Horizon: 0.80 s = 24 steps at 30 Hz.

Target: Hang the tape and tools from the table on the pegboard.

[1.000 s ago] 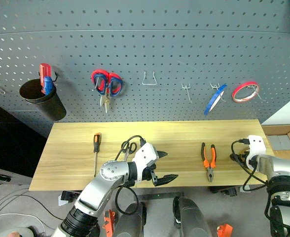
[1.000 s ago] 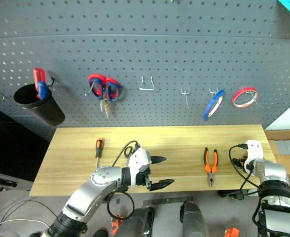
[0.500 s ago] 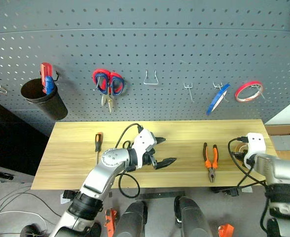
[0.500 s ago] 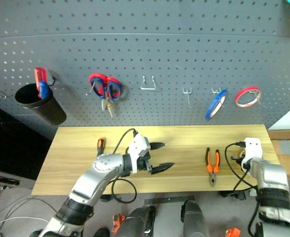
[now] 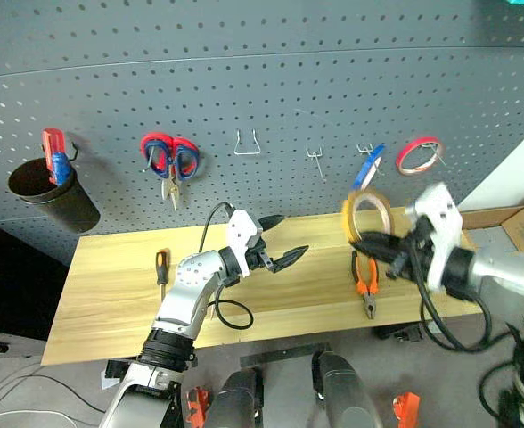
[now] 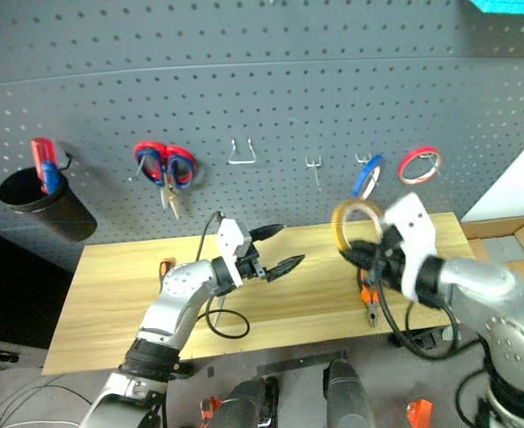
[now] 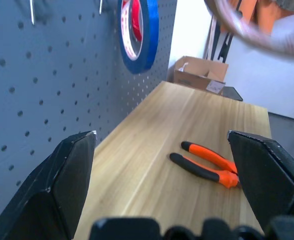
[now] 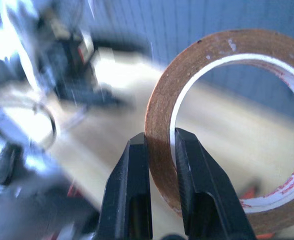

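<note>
The yellow tape is held by its rim, so its hole (image 5: 368,217) stays open. My right gripper keeps moving until that hole is around the empty hook (image 5: 315,158) next to the blue tape.
My right gripper (image 5: 375,241) is shut on the rim of the yellow tape (image 5: 366,214), holding the ring upright in the air above the right part of the table (image 5: 110,294); its fingers (image 8: 137,170) pinch the tape (image 8: 227,125) wall from both sides. The orange-and-black pliers (image 5: 364,285) lie on the table just below it. My left gripper (image 5: 282,240) hovers open and empty over the table's middle, pointing toward the right. The screwdriver (image 5: 160,266) lies at the table's left. The pegboard (image 5: 333,80) rises behind. The small black scissors are hidden.
On the pegboard hang red-and-blue scissors (image 5: 168,160), a blue tape roll (image 5: 366,169), a red tape roll (image 5: 420,154) and a black cup (image 5: 53,192) at the left. Two bare hooks (image 5: 246,143) sit between them. A cardboard box (image 7: 199,80) stands past the table's right end.
My right gripper has swung up and to the left from the table's right end, now shut on the yellow tape. My left gripper has moved up and toward the pegboard, still open.
</note>
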Each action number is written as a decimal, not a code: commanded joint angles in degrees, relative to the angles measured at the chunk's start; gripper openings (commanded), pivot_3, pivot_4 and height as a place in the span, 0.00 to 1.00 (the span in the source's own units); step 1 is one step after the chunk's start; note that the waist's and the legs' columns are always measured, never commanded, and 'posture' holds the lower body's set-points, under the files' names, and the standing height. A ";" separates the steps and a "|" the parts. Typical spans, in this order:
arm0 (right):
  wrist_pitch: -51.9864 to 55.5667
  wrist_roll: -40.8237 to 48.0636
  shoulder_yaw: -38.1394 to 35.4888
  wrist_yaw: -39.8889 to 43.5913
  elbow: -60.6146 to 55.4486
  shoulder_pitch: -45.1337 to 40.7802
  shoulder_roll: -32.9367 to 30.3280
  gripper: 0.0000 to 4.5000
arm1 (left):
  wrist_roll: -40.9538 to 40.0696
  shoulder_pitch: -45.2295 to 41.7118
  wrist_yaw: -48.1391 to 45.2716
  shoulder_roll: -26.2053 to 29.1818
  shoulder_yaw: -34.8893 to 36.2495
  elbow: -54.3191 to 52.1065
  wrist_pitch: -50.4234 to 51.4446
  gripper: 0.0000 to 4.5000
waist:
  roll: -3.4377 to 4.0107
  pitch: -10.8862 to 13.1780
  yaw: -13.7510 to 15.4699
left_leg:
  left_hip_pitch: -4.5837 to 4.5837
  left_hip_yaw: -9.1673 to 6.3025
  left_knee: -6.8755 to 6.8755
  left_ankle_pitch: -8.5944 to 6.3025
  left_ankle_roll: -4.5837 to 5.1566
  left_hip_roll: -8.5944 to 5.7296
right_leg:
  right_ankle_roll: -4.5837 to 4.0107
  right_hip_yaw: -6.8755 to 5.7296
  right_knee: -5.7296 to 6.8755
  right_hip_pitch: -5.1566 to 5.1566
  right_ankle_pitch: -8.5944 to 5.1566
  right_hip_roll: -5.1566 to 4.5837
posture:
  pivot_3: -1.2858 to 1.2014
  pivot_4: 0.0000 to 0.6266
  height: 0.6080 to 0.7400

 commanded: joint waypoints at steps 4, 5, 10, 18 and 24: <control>-4.46 -3.30 8.48 -6.16 4.05 -9.10 2.71 0.02 | -0.86 0.74 3.01 -0.23 3.39 -1.50 -2.25 1.00 | -0.02 -1.23 -0.09 | -0.02 -0.03 0.01 0.00 -0.01 -0.01 | -0.27 -0.01 0.03 -0.06 0.22 0.02 | 0.39 0.23 1.00; -5.75 -4.46 10.34 -7.03 5.45 -9.53 3.55 0.02 | -1.07 1.08 3.36 -0.23 3.78 -1.89 -2.13 1.00 | -0.03 -1.43 -0.10 | -0.02 -0.06 -0.01 0.01 -0.03 -0.02 | -0.27 -0.01 0.03 -0.07 0.22 0.02 | 0.39 0.23 1.00; -14.26 -13.67 22.67 -7.61 11.81 -7.14 1.47 0.02 | -1.18 3.16 4.11 -0.04 4.28 -4.23 -1.68 1.00 | -0.04 -2.01 -0.15 | -0.01 0.13 -0.03 0.11 -0.19 -0.12 | -0.28 0.27 0.01 -0.14 0.23 0.00 | 0.40 0.22 1.00; -29.72 -25.68 30.85 -5.96 28.75 -8.59 2.68 0.02 | -1.22 4.78 5.92 -0.09 4.23 -7.17 -0.47 1.00 | -0.07 -2.90 0.04 | 0.10 0.37 0.00 0.00 0.01 -0.14 | -0.15 0.90 0.03 -0.17 0.43 0.34 | 0.42 0.20 1.00; -41.02 -32.36 32.49 -6.11 47.29 -13.62 9.54 0.10 | -1.36 4.64 6.77 -0.09 4.48 -8.01 0.05 1.00 | -0.09 -3.06 -0.13 | 0.27 0.66 0.04 0.00 0.01 0.02 | -0.24 1.14 0.02 -0.19 0.69 0.71 | 0.42 0.22 1.00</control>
